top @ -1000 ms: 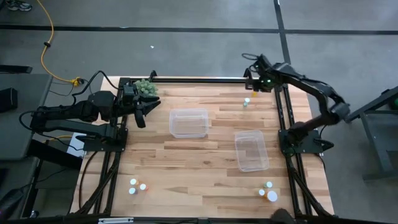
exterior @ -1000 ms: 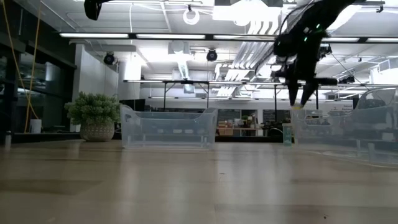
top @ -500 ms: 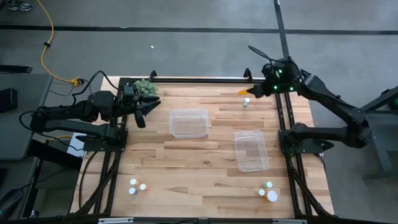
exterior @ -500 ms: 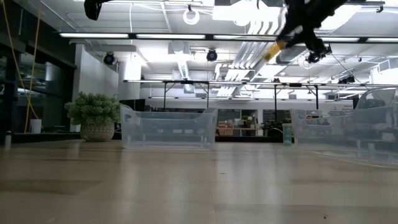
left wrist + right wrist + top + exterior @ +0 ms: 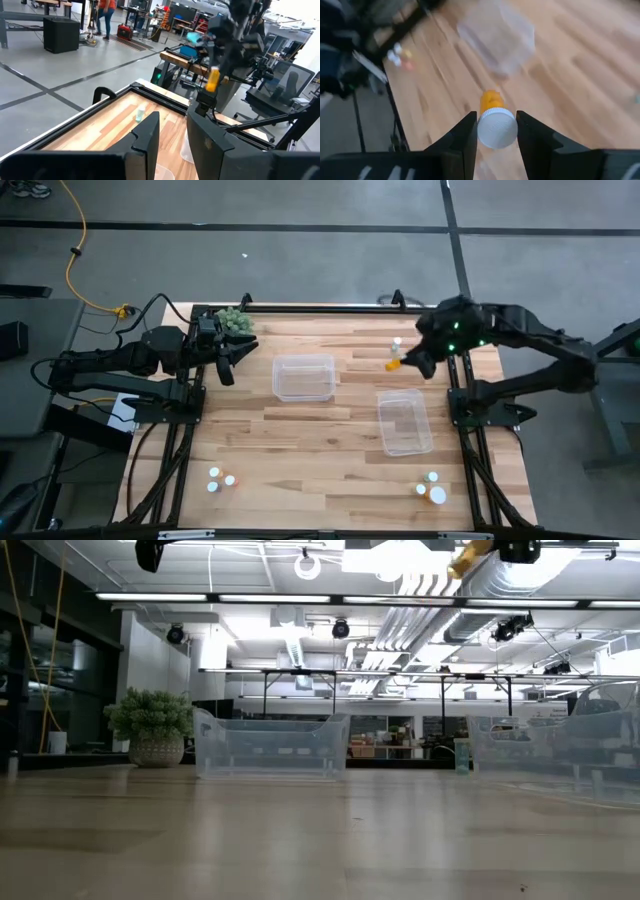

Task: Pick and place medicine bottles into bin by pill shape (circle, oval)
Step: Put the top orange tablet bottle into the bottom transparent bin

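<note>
I go on moving my right gripper to the nearer empty tub (image 5: 405, 423) and let go inside it, because my fingers are on the white cap and the bottle's orange body (image 5: 393, 365) is free.
My right gripper (image 5: 404, 363) is shut on an orange bottle with a white cap (image 5: 493, 120), high above the table's far right part; the bottle also shows in the high view (image 5: 393, 364), the low view (image 5: 470, 557) and the left wrist view (image 5: 213, 80). A green bottle (image 5: 397, 345) stands on the table near the far edge. Other small bottles stand near the front left (image 5: 220, 479) and front right (image 5: 431, 488). My left gripper (image 5: 232, 355) is open and empty at the far left, beside the plant (image 5: 235, 322). My right gripper pinches the orange bottle's white cap (image 5: 496, 130) between its two fingers (image 5: 465, 132), one on each side of the cap. The bottle is lifted clear of the table, and its orange body (image 5: 489, 99) points away from the gripper.
Two clear tubs stand on the wooden table: one at the middle far (image 5: 304, 377), one toward the right (image 5: 404, 422). A black rail (image 5: 320, 308) runs along the far edge. People show far off in the room behind (image 5: 103, 15).
My right gripper has taken the orange bottle up from the table's far right corner, lifted it high, and carried it toward the near edge, over the spot between the green bottle and the right tub. The green bottle has stayed in place.
</note>
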Available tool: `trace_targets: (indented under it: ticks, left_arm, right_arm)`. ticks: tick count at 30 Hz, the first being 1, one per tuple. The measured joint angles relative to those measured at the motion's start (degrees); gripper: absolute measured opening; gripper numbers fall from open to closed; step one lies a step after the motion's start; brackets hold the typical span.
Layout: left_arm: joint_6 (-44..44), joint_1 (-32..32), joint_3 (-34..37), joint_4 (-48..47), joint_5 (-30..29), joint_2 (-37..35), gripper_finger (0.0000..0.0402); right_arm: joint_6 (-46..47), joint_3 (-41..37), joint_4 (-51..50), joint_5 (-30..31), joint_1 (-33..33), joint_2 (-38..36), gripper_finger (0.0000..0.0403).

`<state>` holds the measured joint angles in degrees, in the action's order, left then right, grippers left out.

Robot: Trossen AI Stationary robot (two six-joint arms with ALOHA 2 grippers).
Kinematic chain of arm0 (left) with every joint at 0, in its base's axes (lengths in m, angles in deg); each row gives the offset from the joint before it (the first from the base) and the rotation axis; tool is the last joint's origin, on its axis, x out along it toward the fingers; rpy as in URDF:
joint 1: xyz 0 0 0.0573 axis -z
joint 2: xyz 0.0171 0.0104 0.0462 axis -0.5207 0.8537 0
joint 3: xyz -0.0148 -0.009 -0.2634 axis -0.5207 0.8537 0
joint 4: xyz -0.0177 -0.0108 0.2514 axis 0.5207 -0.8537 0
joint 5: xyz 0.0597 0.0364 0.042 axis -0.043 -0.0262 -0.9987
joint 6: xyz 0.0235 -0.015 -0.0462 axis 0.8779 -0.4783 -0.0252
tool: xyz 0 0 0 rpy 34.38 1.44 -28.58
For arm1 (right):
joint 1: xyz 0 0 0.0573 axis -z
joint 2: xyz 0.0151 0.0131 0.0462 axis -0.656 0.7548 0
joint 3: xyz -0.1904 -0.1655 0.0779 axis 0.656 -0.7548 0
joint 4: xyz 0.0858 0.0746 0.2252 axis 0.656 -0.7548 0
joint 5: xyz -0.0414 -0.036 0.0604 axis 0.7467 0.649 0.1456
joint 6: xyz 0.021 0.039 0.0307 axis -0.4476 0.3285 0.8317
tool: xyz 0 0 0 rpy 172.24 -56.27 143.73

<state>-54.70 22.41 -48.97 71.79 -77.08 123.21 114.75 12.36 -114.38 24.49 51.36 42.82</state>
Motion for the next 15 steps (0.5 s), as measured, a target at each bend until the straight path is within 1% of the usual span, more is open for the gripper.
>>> trace_targets:
  ticks: [2, 5, 10, 15]
  left_arm:
    - [0.0, 0.0, 0.0, 0.0, 0.0, 0.0, 0.009]
    - [0.0, 0.0, 0.0, 0.0, -0.1, 0.0, 0.009]
    - [0.0, 0.0, 0.0, 0.0, -0.2, 0.0, 0.009]
    - [0.0, 0.0, 0.0, 0.0, -0.2, 0.0, 0.009]
  right_arm:
    - [2.6, -0.8, -2.0, 1.2, -3.1, 0.4, 0.0106]
    - [7.1, -4.4, -4.5, 2.2, -7.1, 0.9, 0.0106]
    - [17.4, -14.6, -3.4, 2.3, -12.2, 1.2, 0.0106]
    - [30.6, -24.9, 0.5, 3.6, -14.7, 1.2, 0.0106]
